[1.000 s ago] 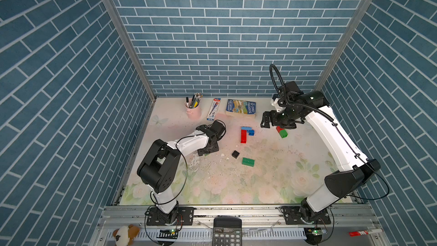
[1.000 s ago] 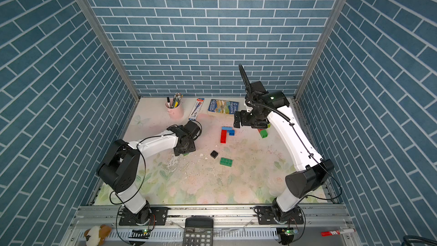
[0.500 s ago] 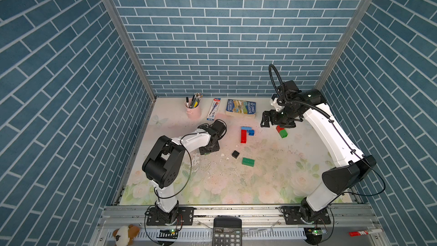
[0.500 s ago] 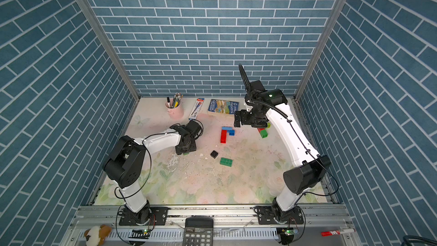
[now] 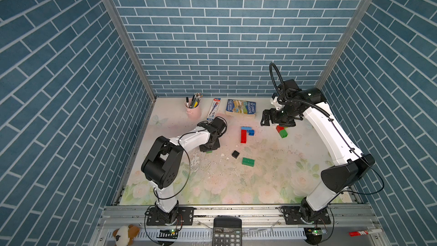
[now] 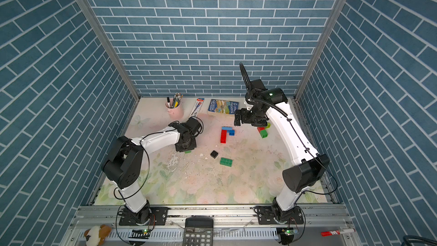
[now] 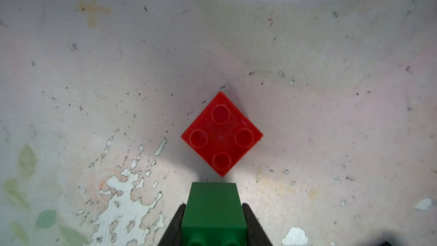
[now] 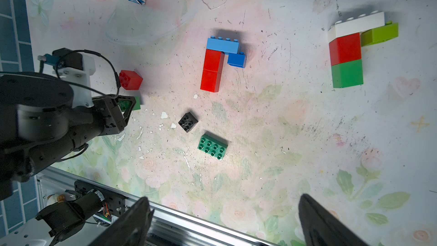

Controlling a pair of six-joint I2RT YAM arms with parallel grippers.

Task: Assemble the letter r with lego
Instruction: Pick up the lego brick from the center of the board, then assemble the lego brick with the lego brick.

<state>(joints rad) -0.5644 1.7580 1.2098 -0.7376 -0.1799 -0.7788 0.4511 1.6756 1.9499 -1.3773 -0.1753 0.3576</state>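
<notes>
The red brick's near corner [image 7: 221, 171] is pointing at the green brick. My left gripper should push the red brick's side [image 7: 194, 144] lightly to turn the red brick square before joining the two bricks.
My left gripper [image 7: 214, 209] is shut on a dark green square lego brick [image 7: 214, 211], low over the table at the left [image 5: 209, 149]. Just beyond it a red square brick [image 7: 221, 134] lies studs up, apart from the green one. Mid-table lies a flat assembly [image 8: 217, 65] of two red bricks under a light blue bar with a blue square. At the back right lies a second assembly [image 8: 347, 50] of white, red, green and lime bricks. My right gripper [image 8: 222, 211] hangs open and holds nothing, high beside that second assembly [image 5: 266, 118].
A black square brick [image 5: 235, 154] and a green rectangular brick [image 5: 248, 162] lie loose mid-table. A pink pencil cup [image 5: 192, 108], a pencil box [image 5: 213, 108] and a book [image 5: 240, 108] line the back wall. A calculator [image 5: 227, 231] sits off the front rail.
My left gripper has closed onto the green square brick, and the left arm's elbow has shifted slightly toward the middle. The right arm has barely moved.
</notes>
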